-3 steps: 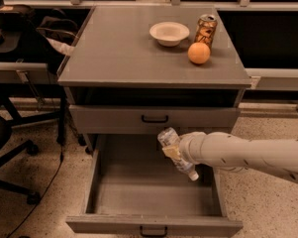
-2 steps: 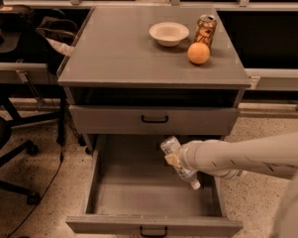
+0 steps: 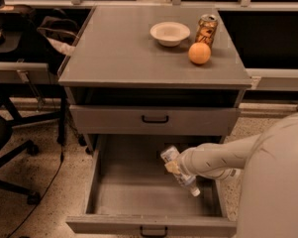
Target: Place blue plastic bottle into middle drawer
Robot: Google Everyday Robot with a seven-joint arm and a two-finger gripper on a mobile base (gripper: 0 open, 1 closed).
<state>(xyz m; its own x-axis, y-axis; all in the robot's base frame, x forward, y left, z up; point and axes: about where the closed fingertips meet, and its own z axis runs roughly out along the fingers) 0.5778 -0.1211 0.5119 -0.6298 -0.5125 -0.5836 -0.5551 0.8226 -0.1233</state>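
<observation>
I should keep lowering the clear plastic bottle (image 3: 185,179) with my gripper to the drawer's grey bottom (image 3: 176,195) and let go there, because the bottle is inside the sides of the open middle drawer.
The plastic bottle (image 3: 179,172) is clear with a white cap. It hangs tilted, cap end down and to the right, over the right half of the open middle drawer (image 3: 128,195). My gripper (image 3: 174,165) reaches in from the right and is shut on the bottle's body. The pale arm (image 3: 223,157) crosses the drawer's right wall. The drawer is pulled well out, with a plain grey inside and a black handle on its front edge (image 3: 153,229). I cannot tell whether the bottle touches the drawer floor.
The closed upper drawer front (image 3: 153,119) sits just above the bottle. On the cabinet top (image 3: 124,48) stand a white bowl (image 3: 170,32), an orange-brown can (image 3: 206,29) and an orange (image 3: 199,53). A black office chair (image 3: 10,148) and desk stand at the left.
My gripper has carried the bottle lower into the open drawer. My arm now fills more of the right side of the view.
</observation>
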